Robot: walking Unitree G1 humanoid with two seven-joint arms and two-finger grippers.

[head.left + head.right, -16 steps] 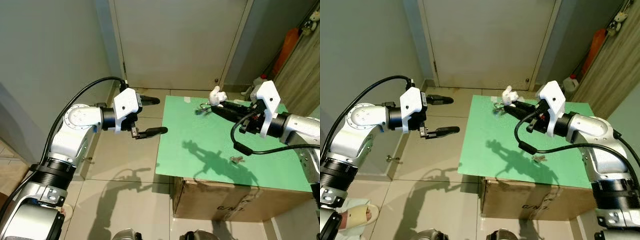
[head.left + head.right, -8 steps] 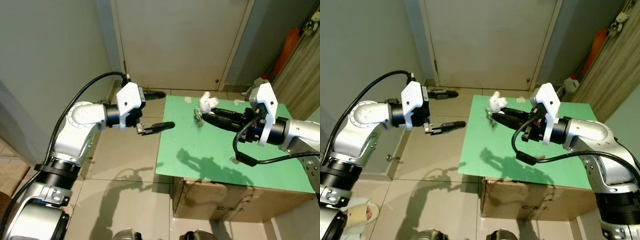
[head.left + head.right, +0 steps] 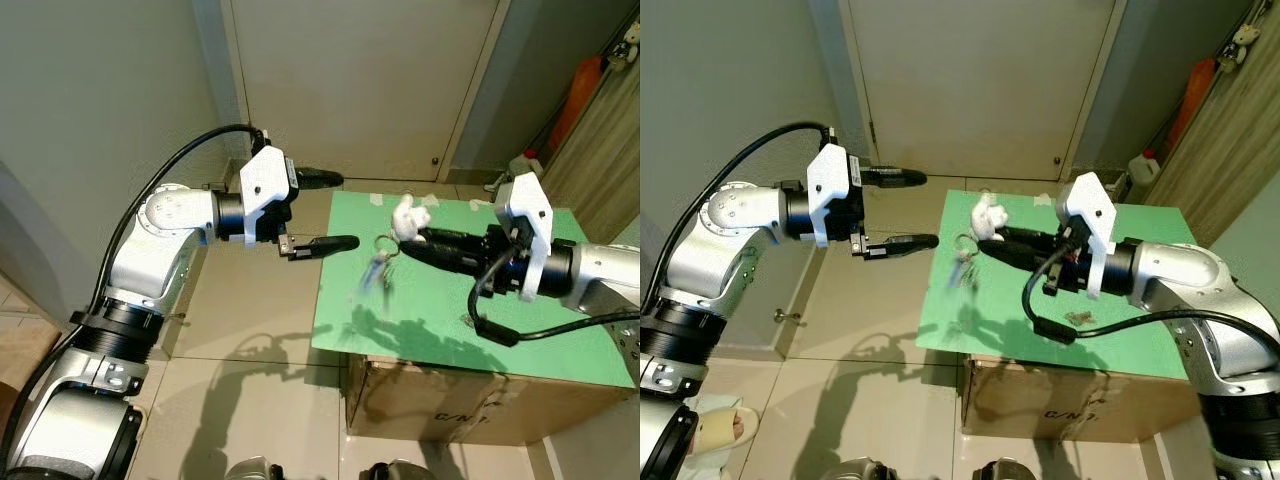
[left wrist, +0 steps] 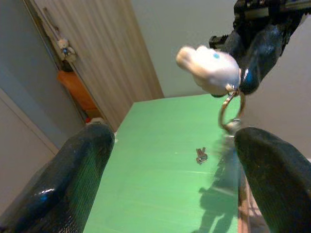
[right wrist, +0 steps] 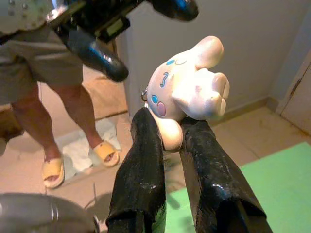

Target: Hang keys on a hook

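I expect the smooth white charm [image 4: 212, 68] to tip over and come along when I carry the ring, because a small link [image 4: 232, 89] joins the charm to the ring.
A set of keys [image 3: 377, 268] on a ring hangs, blurred, below a smooth white charm [image 3: 404, 213]. My right gripper [image 3: 422, 238] is shut on that charm, holding it above the left part of the green table top [image 3: 440, 300]. In the right wrist view both fingers [image 5: 141, 160] squeeze the charm [image 5: 187, 92]. My left gripper [image 3: 330, 212] stands open just left of the table's edge, at about the height of the charm, and a short gap separates it from the keys. The left wrist view has the charm [image 4: 209, 68] and ring [image 4: 228, 109] beyond its spread fingers [image 4: 82, 170].
The green top rests on a cardboard box [image 3: 440, 400]. A small metal piece [image 3: 470, 320] lies on the green surface near the front. A closed door [image 3: 350, 80] stands behind, an orange object [image 3: 578, 90] and wood-grain panel at the right. A person's legs in yellow slippers [image 5: 53, 170] stand nearby.
My right gripper has carried the charm and keys leftward above the table; the keys now swing. My left gripper has shifted right, closer to them.
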